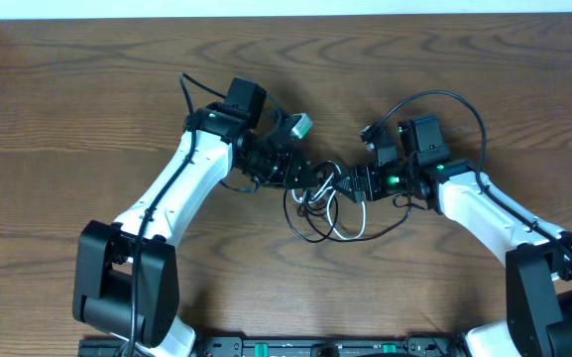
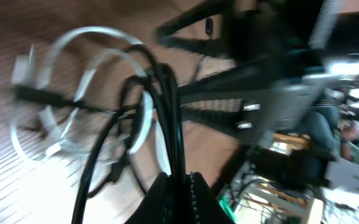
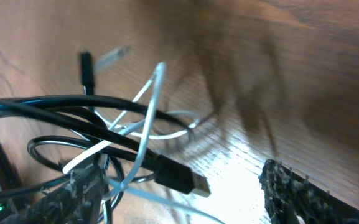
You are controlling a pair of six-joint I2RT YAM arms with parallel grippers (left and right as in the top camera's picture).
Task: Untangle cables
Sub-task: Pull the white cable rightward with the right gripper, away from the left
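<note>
Next, my right gripper grabs the white loop [image 1: 363,216] and pulls it away while my left gripper moves left, because the white cable crosses over the pieces of black cable [image 3: 149,113].
The black cable [image 1: 303,230] and the white cable [image 1: 353,226] lie tangled in loops at the table's middle. My left gripper [image 1: 315,178] is shut on a strand of the black cable [image 2: 178,124], which runs up out of its fingers [image 2: 182,190]. White cable loops [image 2: 73,74] hang to the left of it. My right gripper [image 1: 350,184] faces the left one, close to it. Its fingers [image 3: 180,173] are wide open. The black cable's USB plug [image 3: 182,177] lies between them, with the white cable [image 3: 148,118] crossing over black strands.
The wooden table [image 1: 87,109] stretches around both arms. Thicker black robot wires arc above the right arm [image 1: 464,104] and by the left wrist [image 1: 188,94]. A dark strip of equipment [image 1: 325,347] runs along the front edge.
</note>
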